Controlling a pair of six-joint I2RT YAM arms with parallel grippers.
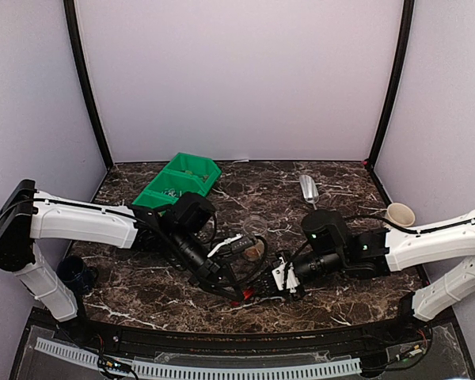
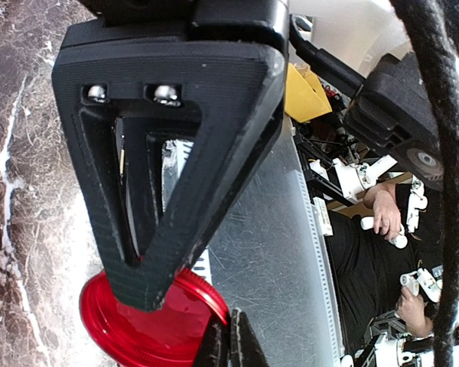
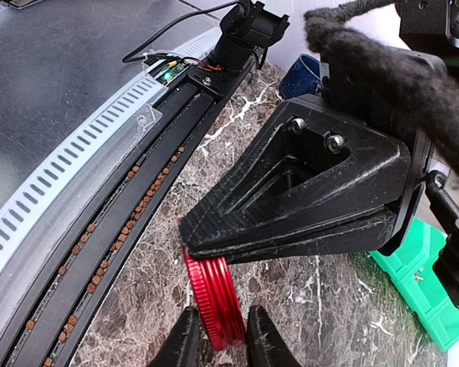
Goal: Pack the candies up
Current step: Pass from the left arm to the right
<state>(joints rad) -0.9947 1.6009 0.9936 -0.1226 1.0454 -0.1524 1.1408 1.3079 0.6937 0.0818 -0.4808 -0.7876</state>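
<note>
The robot's two grippers are holding the red lid (image 1: pixel 242 296) away from the jar (image 1: pixel 254 244), so next the left gripper lets go and moves back, leaving the right gripper to bring the lid to the jar.
A round red lid (image 1: pixel 245 294) is held on edge just above the table's front, between the two arms. My left gripper (image 1: pixel 239 294) is shut on its rim; in the left wrist view its two tips (image 2: pixel 228 345) pinch the lid (image 2: pixel 161 329) edge. My right gripper (image 3: pixel 223 340) straddles the ribbed lid (image 3: pixel 214 298), one finger on each flat side, with a thin gap on the right side. Small orange-brown candies (image 3: pixel 99 260) lie in a black groove along the front edge. A clear jar (image 1: pixel 255 231) with brownish contents stands behind the grippers.
A green bin (image 1: pixel 178 182) sits at the back left and a metal scoop (image 1: pixel 309 190) at the back right. A cream mug (image 1: pixel 400 214) stands by the right arm. A dark blue cup (image 1: pixel 75 273) is beside the left arm's base.
</note>
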